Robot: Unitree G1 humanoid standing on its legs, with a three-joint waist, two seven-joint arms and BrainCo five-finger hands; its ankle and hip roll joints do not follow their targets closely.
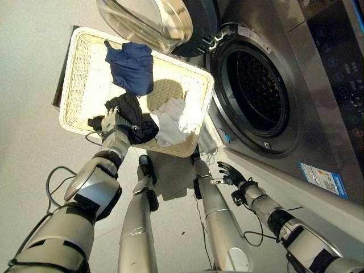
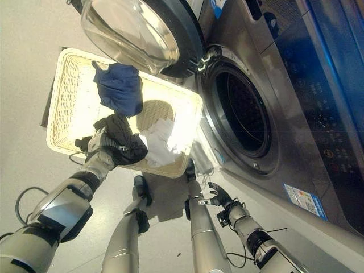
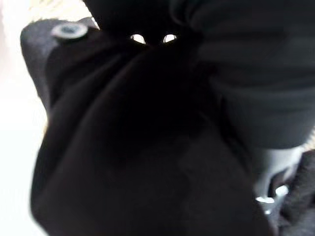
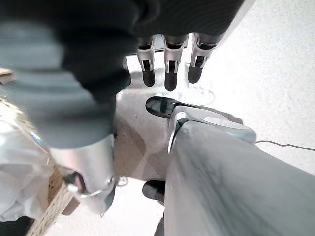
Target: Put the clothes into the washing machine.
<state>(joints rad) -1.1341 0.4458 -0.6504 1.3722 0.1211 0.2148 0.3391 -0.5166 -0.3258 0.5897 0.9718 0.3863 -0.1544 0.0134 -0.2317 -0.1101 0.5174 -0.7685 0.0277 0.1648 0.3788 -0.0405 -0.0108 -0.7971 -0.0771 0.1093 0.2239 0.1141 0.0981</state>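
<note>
The black garment point(image 1: 132, 116) is just touching the white garment along one loose edge point(image 1: 157, 128), so the black garment will come away by itself when I lift it.
A white wicker basket point(image 1: 74, 74) stands raised on a dark stand in front of the washing machine point(image 1: 318, 114). In it lie a dark blue garment point(image 1: 132, 65), a white garment point(image 1: 170, 119) and a black garment point(image 1: 136, 116). My left hand point(image 1: 115, 129) is at the basket's near rim, shut on the black garment point(image 3: 138, 147), whose folds bunch up against the hand. The machine's round door point(image 1: 153, 23) is swung open over the basket, and the dark drum point(image 1: 256, 91) is empty. My right hand point(image 1: 230, 175) hangs open low by the machine's front, its fingers point(image 4: 170, 73) straight.
The open door overhangs the basket's far side. The machine's steel front and control panel point(image 2: 335, 108) fill the right. Pale floor lies to the left of the basket. A dark flat edge point(image 1: 57, 94) shows under the basket's left side.
</note>
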